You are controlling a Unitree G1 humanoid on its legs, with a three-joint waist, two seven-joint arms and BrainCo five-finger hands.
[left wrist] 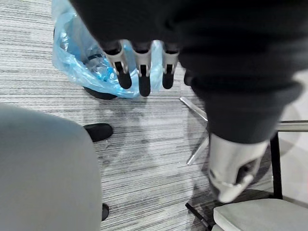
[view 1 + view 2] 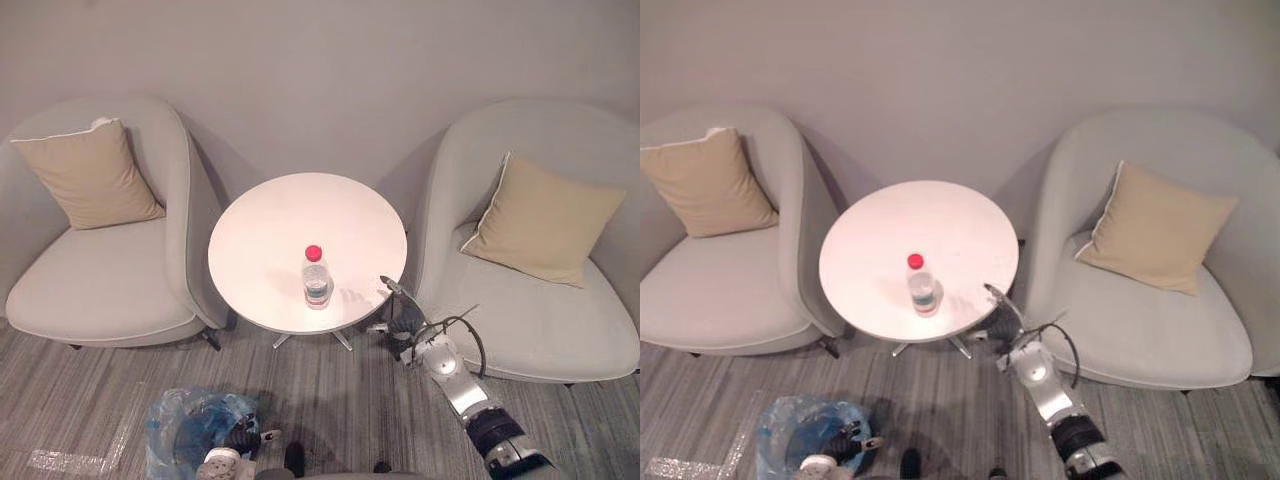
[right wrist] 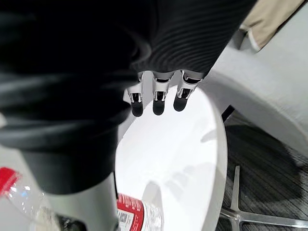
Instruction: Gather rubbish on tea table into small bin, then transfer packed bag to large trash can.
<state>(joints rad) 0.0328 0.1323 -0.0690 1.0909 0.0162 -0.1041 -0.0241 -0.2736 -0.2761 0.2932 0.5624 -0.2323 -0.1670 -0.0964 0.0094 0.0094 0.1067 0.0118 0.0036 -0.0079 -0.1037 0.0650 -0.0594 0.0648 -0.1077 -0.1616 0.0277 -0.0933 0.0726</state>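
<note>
My gripper will make the bag slide out and leave the small bin standing when it lifts, because the blue bag's crumpled edge [image 2: 207, 402] hangs loose around the bin.
A clear plastic bottle [image 2: 316, 280] with a red cap stands upright near the front of the round white tea table [image 2: 290, 215]. My right hand [image 2: 402, 312] hovers at the table's front right edge, a little to the right of the bottle, open and holding nothing. In the right wrist view its fingers [image 3: 154, 98] reach over the tabletop and the bottle [image 3: 137, 215] shows beside the thumb. My left hand [image 2: 222, 462] hangs low by the small bin [image 2: 185, 430] lined with a blue bag, on the floor left of the table. Its fingers [image 1: 139, 72] are relaxed and empty.
Two light grey armchairs flank the table, the left one [image 2: 100, 280] and the right one [image 2: 560, 320], each with a tan cushion. The table's metal legs [image 2: 340, 340] spread on the striped grey carpet. A wall stands behind.
</note>
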